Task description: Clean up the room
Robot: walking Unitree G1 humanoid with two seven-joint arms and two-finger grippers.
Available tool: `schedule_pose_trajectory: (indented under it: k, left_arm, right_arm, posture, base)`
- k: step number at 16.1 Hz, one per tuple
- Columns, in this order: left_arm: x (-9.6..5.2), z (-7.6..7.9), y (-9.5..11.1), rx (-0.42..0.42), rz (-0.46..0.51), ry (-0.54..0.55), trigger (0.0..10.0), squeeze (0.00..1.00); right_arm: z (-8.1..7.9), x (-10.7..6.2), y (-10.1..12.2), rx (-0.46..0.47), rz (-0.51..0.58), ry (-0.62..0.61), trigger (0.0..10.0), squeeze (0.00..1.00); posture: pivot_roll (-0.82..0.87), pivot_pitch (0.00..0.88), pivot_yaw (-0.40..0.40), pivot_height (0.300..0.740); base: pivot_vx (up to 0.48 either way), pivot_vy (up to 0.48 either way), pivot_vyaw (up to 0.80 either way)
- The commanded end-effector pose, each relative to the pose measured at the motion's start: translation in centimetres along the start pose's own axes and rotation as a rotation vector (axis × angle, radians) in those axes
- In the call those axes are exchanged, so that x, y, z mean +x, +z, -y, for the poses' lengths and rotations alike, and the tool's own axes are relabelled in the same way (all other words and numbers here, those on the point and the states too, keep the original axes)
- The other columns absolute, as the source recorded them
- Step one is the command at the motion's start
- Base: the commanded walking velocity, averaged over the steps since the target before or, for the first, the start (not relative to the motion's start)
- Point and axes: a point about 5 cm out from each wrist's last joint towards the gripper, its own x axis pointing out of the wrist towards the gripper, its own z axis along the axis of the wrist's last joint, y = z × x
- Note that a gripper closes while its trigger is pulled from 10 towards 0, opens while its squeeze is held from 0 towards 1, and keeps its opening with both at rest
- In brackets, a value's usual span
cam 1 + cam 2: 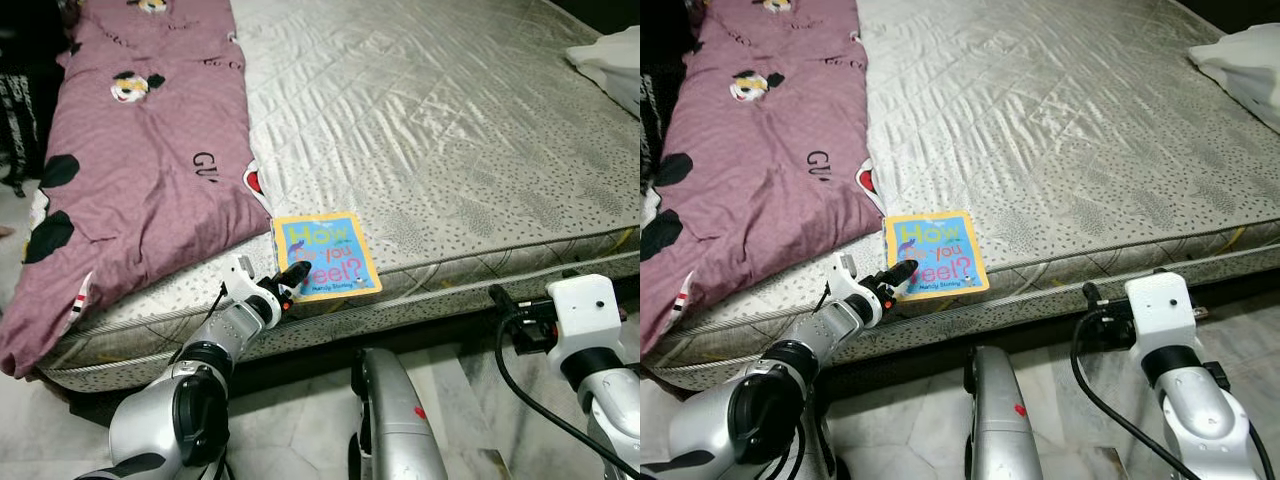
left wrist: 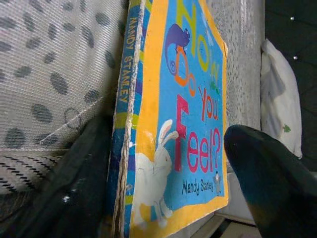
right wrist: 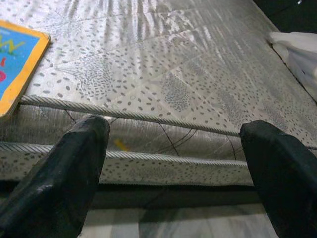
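Note:
My left gripper will carry the book (image 1: 328, 257), and the book will stay closed and unbent, because the squared spine (image 2: 126, 91) is between the gripper's fingers and the cover edges are straight.
A children's book (image 1: 325, 254), blue with a yellow border and the title "How Do You Feel?", lies flat at the near edge of the bare grey mattress (image 1: 430, 130). My left gripper (image 1: 292, 279) is at the book's near left corner, open, with one finger by the spine and the other over the cover (image 2: 198, 99). The book sits between those fingers (image 2: 262, 183) without being clamped. My right gripper (image 3: 176, 126) is open and empty, higher up in front of the mattress side, right of the book.
A pink quilt (image 1: 140, 150) with cartoon prints covers the left part of the mattress and hangs over its edge. A white pillow (image 1: 612, 62) lies at the far right. Pale tiled floor (image 1: 300, 430) runs below the bed; a dark bag (image 1: 18, 110) stands at the left.

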Motion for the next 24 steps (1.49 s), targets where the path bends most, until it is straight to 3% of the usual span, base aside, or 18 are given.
schedule_pose_trajectory:
  k: [1, 13, 24]
  left_arm:
    - [0.6, 0.9, -1.8, -0.026, -0.076, -0.022, 0.0, 0.0]
    - [0.5, 0.9, 0.5, -0.028, 0.026, 0.003, 0.0, 0.0]
    - [-0.1, 0.8, 4.5, 0.011, 0.186, 0.094, 0.0, 0.0]
  right_arm:
    - [0.6, -0.2, 0.2, -0.012, -0.001, -0.015, 10.0, 0.0]
    - [0.0, 1.4, 0.6, 0.01, 0.023, -0.011, 10.0, 0.0]
    - [-1.1, 3.8, 1.2, 0.048, 0.077, -0.002, 10.0, 0.0]
  posture:
    - [-0.4, 0.11, -0.081, 0.526]
    - [-0.37, 0.071, -0.069, 0.526]
    - [-0.32, 0.0, -0.045, 0.526]
  base:
    - [0.0, 0.0, 0.0]
    - [0.0, 0.0, 0.0]
    - [0.0, 0.0, 0.0]
